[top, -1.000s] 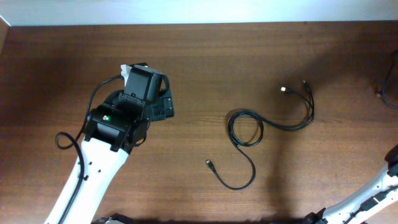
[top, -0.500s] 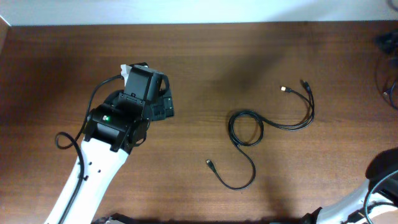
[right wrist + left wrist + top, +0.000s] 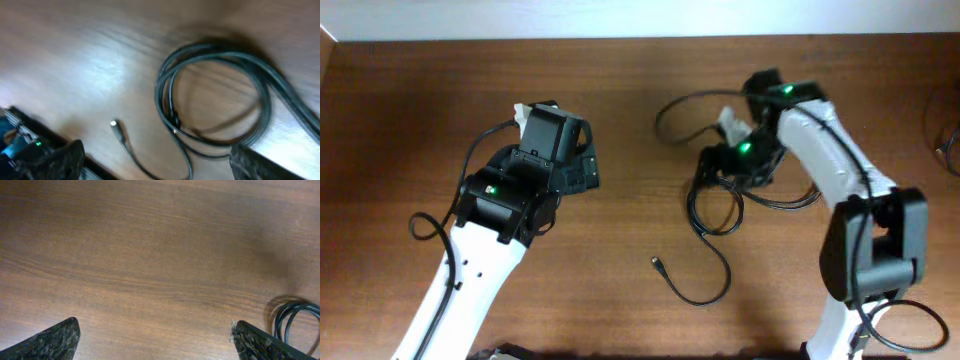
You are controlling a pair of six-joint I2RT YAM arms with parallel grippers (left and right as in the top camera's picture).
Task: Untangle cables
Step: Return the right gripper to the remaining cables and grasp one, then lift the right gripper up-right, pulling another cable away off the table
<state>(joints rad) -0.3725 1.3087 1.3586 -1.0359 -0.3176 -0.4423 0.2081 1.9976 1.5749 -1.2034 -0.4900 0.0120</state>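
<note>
I see the thin black cables (image 3: 278, 326) keeping a smooth round bend (image 3: 294, 305). The cables will stay curled and follow along as a loop when I pull.
The thin black cables (image 3: 712, 213) lie right of centre on the wooden table, in a loop with a tail that ends in a metal-tipped plug (image 3: 657, 263). My right gripper (image 3: 717, 163) hangs open just above the loop's top edge. In the right wrist view the loop (image 3: 215, 95) and the plug (image 3: 114, 124) lie ahead of the open right gripper (image 3: 157, 150), which holds nothing. The right arm hides the far plug ends. My left gripper (image 3: 582, 168) is at left centre, well apart from the cables. In the left wrist view the left gripper (image 3: 154, 330) is open over bare wood, with the loop (image 3: 295, 320) at the right edge.
A thicker black wire (image 3: 672, 104) fixed to the right arm arcs out over the table behind the loop. Another dark wire (image 3: 945, 140) shows at the table's right edge. The table's far edge (image 3: 640, 40) meets a white wall.
The right arm has swung in from the lower right corner to above the cable loop. The left arm and the cables have not moved.
</note>
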